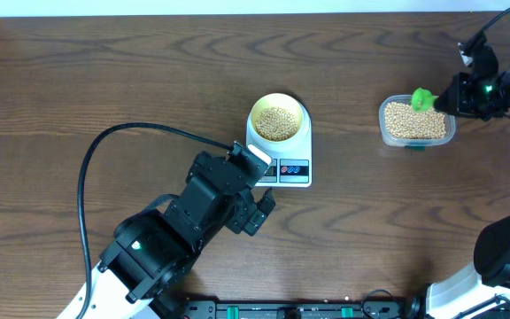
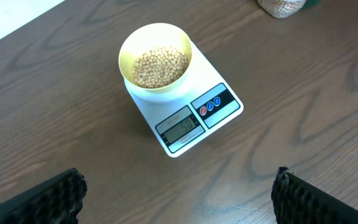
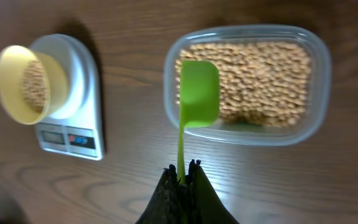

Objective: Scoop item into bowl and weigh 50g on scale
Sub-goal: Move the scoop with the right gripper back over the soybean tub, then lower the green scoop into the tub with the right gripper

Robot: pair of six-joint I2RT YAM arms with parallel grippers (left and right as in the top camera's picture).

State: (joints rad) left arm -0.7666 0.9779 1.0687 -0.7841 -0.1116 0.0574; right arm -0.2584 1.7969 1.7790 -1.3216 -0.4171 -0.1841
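Observation:
Next, my right gripper puts the green scoop down in the clear tub [image 1: 414, 124] and moves away, because the scale's display [image 2: 182, 129] shows 50g under the pale yellow bowl.
The pale yellow bowl [image 1: 278, 120] sits on the white scale [image 1: 292, 170], partly filled with tan-yellow beans [image 2: 159, 66]; the scale's grey display [image 2: 182, 127] is lit. The bowl [image 3: 28, 83] and scale [image 3: 72, 134] also show in the right wrist view. My right gripper [image 3: 185, 171] is shut on the handle of a green scoop [image 3: 198, 93], whose blade hovers over the left end of a clear tub of beans [image 3: 253, 74]; the scoop looks empty. My left gripper [image 2: 178, 193] is open and empty, well above the table just in front of the scale.
The clear plastic tub [image 1: 416, 123] stands at the right of the brown wooden table, with my right arm [image 1: 490, 84] beside it. My left arm [image 1: 193, 217] and its black cable [image 1: 104, 146] cover the front left. A tub corner shows in the left wrist view [image 2: 281, 6].

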